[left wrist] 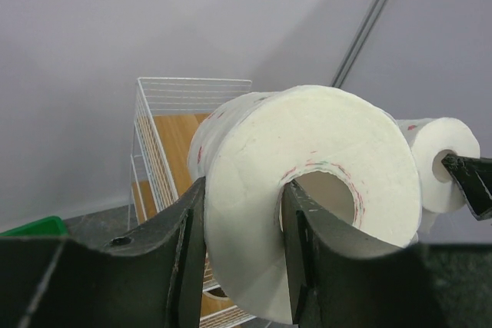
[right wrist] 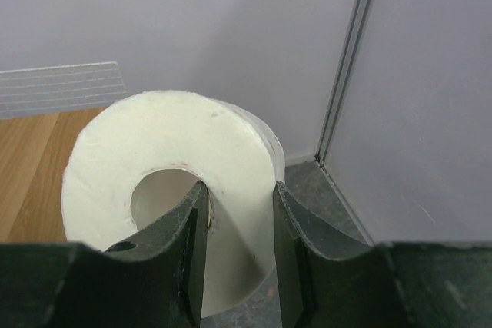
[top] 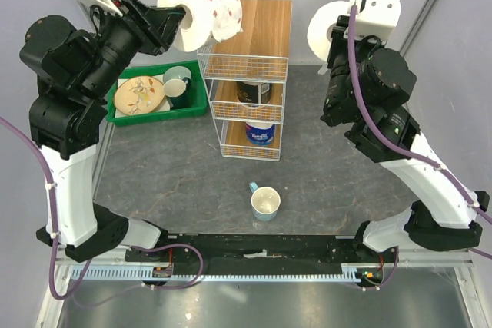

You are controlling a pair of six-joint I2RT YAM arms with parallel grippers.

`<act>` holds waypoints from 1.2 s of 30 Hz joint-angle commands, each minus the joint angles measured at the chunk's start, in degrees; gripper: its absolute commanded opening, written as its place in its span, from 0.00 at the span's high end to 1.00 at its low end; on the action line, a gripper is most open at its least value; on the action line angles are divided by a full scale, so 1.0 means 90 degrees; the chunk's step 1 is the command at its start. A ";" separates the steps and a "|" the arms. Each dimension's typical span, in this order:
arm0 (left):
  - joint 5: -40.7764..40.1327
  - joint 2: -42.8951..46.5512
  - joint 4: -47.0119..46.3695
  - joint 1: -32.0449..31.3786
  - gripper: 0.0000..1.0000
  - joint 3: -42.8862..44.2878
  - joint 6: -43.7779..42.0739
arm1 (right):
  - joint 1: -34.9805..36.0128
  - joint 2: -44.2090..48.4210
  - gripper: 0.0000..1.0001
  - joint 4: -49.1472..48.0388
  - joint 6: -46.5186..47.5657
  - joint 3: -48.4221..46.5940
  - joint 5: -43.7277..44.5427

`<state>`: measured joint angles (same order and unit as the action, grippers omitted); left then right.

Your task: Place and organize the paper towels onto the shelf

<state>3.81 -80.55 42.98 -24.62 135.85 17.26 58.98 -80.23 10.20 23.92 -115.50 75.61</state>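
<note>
The two rolls are on either side of the shelf's narrow top board (top: 266, 25). My right gripper should move its roll (top: 320, 33) to the right, out of the way, while my left gripper stands its own patterned roll there first.
My left gripper (top: 183, 21) is shut on a faintly patterned white paper towel roll (top: 201, 11), one finger in its core, held high just left of the shelf (top: 254, 36); the grip shows in the left wrist view (left wrist: 244, 228). My right gripper (top: 338, 30) is shut on a plain white roll (top: 324, 30), held high to the right of the shelf; one finger sits in its core (right wrist: 238, 228). The shelf's top board (left wrist: 181, 144) is bare. A dark can stands on the middle tier and a blue can (top: 260, 133) on the bottom tier.
A green tray (top: 201, 97) with a plate (top: 139, 94) and a cup stands left of the shelf. A pale blue cup (top: 265, 203) stands on the table in front of the shelf. A wall corner (right wrist: 346, 97) is close behind my right gripper.
</note>
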 commanded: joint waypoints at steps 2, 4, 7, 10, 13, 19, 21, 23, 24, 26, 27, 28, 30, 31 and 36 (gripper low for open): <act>0.0465 -0.0180 -0.1035 -0.0028 0.73 0.0169 0.0026 | -0.0595 -0.0177 0.66 -0.0313 -0.0226 -0.0476 -0.0715; 0.0533 -0.0277 -0.1074 -0.0028 0.73 0.0159 0.0026 | -0.0888 -0.0333 0.66 -0.0293 -0.0217 -0.0555 -0.0833; 0.0543 -0.0346 -0.1162 -0.0028 0.73 0.0101 -0.0013 | -0.1347 -0.0656 0.66 -0.0167 -0.0382 -0.0721 -0.1106; 0.0582 -0.0385 -0.1270 -0.0028 0.74 0.0003 -0.0052 | -0.1942 -0.0832 0.66 0.0048 -0.0918 -0.0809 -0.1545; 0.0621 -0.0492 -0.1367 -0.0028 0.74 -0.0075 -0.0072 | -0.2587 -0.1017 0.66 0.0419 -0.1631 -0.1091 -0.2247; 0.0709 -0.0825 -0.1534 -0.0028 0.75 -0.0056 -0.0120 | -0.3155 -0.1154 0.66 0.0635 -0.2257 -0.1161 -0.3391; 0.0728 -0.0980 -0.1543 -0.0028 0.75 -0.0036 -0.0150 | -0.3262 -0.1106 0.66 0.0644 -0.2345 -0.1112 -0.3644; 0.0729 -0.1078 -0.1543 -0.0028 0.75 -0.0036 -0.0198 | -0.3340 -0.0999 0.66 0.0586 -0.2433 -0.0946 -0.4025; 0.0738 -0.1156 -0.1524 -0.0028 0.75 -0.0046 -0.0218 | -0.3350 -0.0930 0.65 0.0441 -0.2424 -0.0830 -0.4123; 0.0748 -0.1225 -0.1456 -0.0028 0.75 -0.0046 -0.0277 | -0.3370 -0.0716 0.65 0.0245 -0.2414 -0.0459 -0.4300; 0.0738 -0.1283 -0.1426 -0.0028 0.75 -0.0046 -0.0286 | -0.3360 -0.0657 0.65 0.0128 -0.2404 -0.0361 -0.4319; 0.0719 -0.1313 -0.1397 -0.0028 0.75 -0.0046 -0.0325 | -0.3370 -0.0569 0.65 0.0108 -0.2414 -0.0234 -0.4310; 0.0661 -0.1342 -0.1329 -0.0028 0.75 -0.0056 -0.0364 | -0.3370 -0.0491 0.65 0.0078 -0.2385 -0.0136 -0.4310; 0.0622 -0.1381 -0.1299 -0.0028 0.75 -0.0056 -0.0413 | -0.3380 -0.0413 0.65 0.0068 -0.2385 -0.0029 -0.4319; 0.0397 -0.1401 -0.1114 -0.0028 0.75 -0.0056 -0.0598 | -0.3419 -0.0149 0.65 -0.0049 -0.2365 0.0323 -0.4290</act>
<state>8.95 -94.08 35.40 -24.62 134.58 15.07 28.73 -85.08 15.92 3.62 -113.93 38.13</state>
